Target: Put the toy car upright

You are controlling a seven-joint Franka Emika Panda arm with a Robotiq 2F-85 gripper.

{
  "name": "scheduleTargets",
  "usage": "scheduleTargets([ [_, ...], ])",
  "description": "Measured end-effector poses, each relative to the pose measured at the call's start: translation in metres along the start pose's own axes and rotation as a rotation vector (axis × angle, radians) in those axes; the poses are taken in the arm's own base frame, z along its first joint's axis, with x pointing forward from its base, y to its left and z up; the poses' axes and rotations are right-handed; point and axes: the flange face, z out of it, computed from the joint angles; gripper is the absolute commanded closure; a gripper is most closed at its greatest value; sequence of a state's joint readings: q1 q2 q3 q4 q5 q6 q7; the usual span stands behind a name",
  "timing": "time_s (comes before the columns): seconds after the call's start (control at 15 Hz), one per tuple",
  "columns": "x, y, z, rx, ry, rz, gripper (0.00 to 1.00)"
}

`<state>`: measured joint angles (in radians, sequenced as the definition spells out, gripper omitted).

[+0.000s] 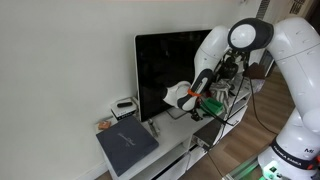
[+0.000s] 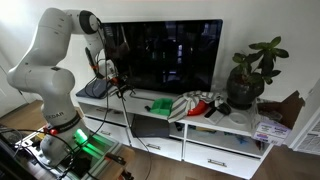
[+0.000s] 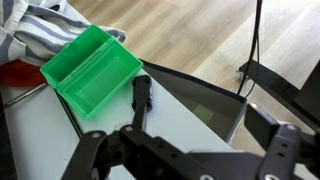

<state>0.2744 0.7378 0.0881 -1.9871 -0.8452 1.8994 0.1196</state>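
Observation:
The black part (image 3: pixel 142 91) by the green plastic sits off-centre toward one finger, so next I align my gripper over that black part (image 3: pixel 141 98) before lowering to grip it.
The open box (image 3: pixel 90 68) is bright green plastic with a hollow, box-like face turned toward the wrist camera. A black part (image 3: pixel 140 96) sticks out beside it. It lies on the white TV stand (image 3: pixel 150 120), next to a striped cloth (image 3: pixel 45 25). It also shows in both exterior views (image 2: pixel 160 105) (image 1: pixel 211 107). My gripper (image 3: pixel 185 152) is open and empty, its fingers spread wide, a short way back from the box. In the exterior views the gripper (image 1: pixel 198 112) (image 2: pixel 113 80) hangs over the stand in front of the TV.
The black TV (image 2: pixel 165 50) stands behind on the stand. A flat dark grey book (image 1: pixel 125 145) and a small white-and-black box (image 1: pixel 125 105) lie at one end. A potted plant (image 2: pixel 250 75) stands at the other end. Cables (image 3: pixel 255 40) hang past the stand's edge.

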Motion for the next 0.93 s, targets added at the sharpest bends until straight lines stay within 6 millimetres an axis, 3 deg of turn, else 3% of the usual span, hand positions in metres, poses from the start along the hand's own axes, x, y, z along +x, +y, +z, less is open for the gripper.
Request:
scheduleTargets([
  [0.93,0.0034,-0.0018,0.0021,0.002,-0.001,-0.001,0.0],
])
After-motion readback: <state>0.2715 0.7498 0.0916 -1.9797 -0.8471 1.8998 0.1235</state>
